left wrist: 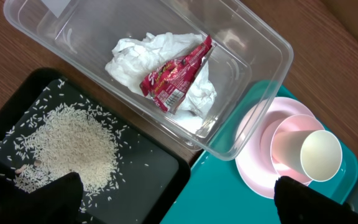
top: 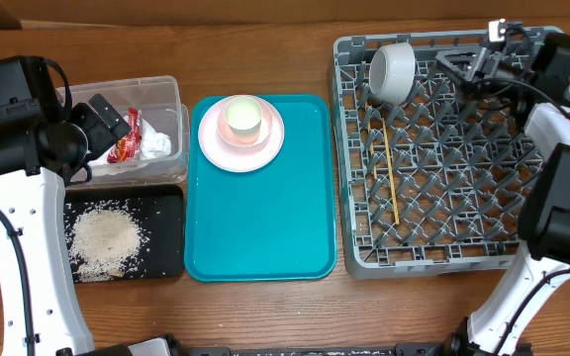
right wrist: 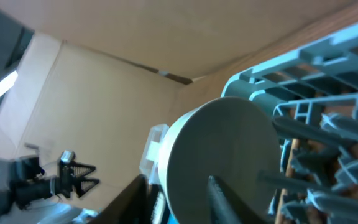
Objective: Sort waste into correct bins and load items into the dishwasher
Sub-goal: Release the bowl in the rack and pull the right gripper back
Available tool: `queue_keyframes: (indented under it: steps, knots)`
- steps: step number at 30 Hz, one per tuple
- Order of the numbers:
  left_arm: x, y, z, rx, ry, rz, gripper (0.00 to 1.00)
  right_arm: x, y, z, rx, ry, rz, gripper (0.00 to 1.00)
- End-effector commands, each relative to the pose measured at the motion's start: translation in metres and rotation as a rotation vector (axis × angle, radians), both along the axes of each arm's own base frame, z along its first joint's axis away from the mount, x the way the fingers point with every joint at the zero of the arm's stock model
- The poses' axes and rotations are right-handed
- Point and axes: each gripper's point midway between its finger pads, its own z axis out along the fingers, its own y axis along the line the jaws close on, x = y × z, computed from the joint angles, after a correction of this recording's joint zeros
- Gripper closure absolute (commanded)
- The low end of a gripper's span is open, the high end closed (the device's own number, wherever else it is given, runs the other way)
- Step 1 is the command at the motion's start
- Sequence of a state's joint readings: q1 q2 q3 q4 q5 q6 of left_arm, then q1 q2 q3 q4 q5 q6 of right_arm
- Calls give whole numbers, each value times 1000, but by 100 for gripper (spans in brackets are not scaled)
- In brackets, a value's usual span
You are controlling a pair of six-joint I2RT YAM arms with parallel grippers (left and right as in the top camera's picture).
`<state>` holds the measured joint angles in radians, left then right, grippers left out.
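I should push the pale bowl (top: 392,72) over onto the pegs (top: 424,94) with my right gripper before I take the cream cup, because the bowl stands on its side in the dish rack.
The clear tub (top: 166,94) holds the red wrapper (top: 127,138) and the white napkin (top: 156,146); both also show in the left wrist view, wrapper (left wrist: 176,78) on napkin (left wrist: 135,56). The black tray (top: 166,237) holds rice crumbs (top: 105,237). My left gripper (top: 102,121) hovers over the tub, open and empty (left wrist: 182,199). A cream cup (top: 242,117) stands on the pink plate (top: 265,153). In the grey dish rack (top: 443,257), a pale bowl (top: 392,71) lies on its side at the back left, with chopsticks (top: 390,178) below it. My right gripper (top: 453,67) is closing right beside the bowl (right wrist: 229,149).
The teal serving tray (top: 260,227) lies between the bins and the rack and carries the plate and cup at its far end. The rack's upright pegs (right wrist: 328,155) stand close to my right fingers. My right arm reaches in over the rack's back right corner.
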<state>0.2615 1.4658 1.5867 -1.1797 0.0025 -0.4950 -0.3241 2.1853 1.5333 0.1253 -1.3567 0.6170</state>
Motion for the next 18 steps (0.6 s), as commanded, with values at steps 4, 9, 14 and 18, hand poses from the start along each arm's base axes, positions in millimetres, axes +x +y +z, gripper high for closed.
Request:
queue_keyframes:
  steps: [4,9,14,18]
  knots:
    - [0,0,11,23,-29,-7,0,1,-11,28,14,5,-39,83]
    - [0,0,11,23,-29,-7,0,4,-5,58,-37,-12,-121,96]
    - [0,0,11,23,-29,-7,0,3,3,87,-188,-55,-261,96]
    - [0,0,11,23,-29,-7,0,-3,15,84,-475,-69,-390,96]
